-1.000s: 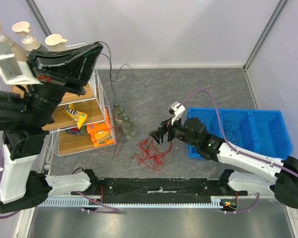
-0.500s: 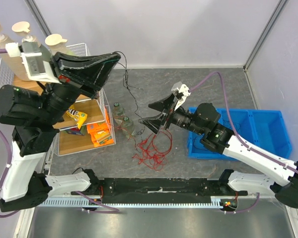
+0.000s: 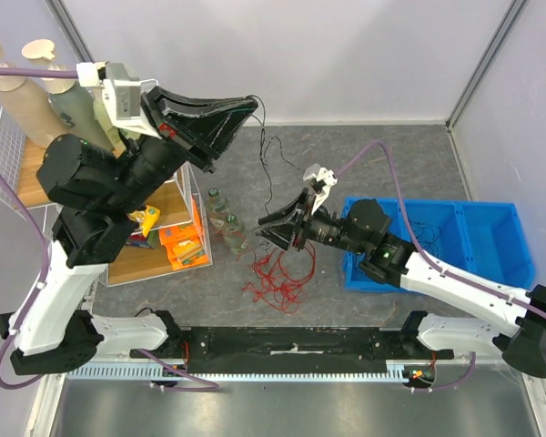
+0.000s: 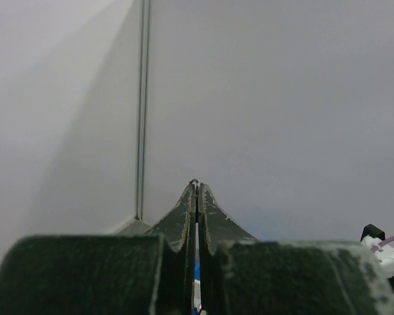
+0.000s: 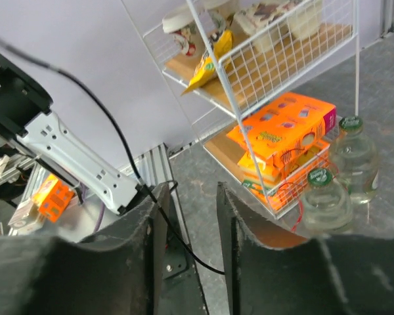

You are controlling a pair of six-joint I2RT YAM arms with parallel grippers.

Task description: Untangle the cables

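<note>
Next, I pinch the cable lower down [image 5: 189, 250] with my right gripper and take it to the nearby blue bin, as the black cable [image 3: 262, 138] hangs from my left gripper.
The cables are a red tangle [image 3: 278, 278] lying on the table and one thin black cable [image 3: 271, 159] stretched up from it. My left gripper [image 3: 252, 103] is raised high and shut on the black cable's upper end; a small black loop pokes out at its closed tips [image 4: 197, 186]. My right gripper [image 3: 269, 231] hovers well above the red tangle. In the right wrist view the black cable [image 5: 188, 250] runs slanting through the gap of that gripper [image 5: 187, 187], whose jaws stand apart and do not pinch it.
A white wire rack [image 3: 184, 196] with orange boxes [image 5: 282, 128] stands at the left, with two glass bottles [image 3: 227, 223] beside it. A blue three-part bin [image 3: 491, 264] at the right holds loose black cables [image 3: 428, 232].
My left arm has swung up and to the right, drawing the black cable taut. My right gripper rose from the red tangle, and its wide jaws have narrowed around the black cable.
</note>
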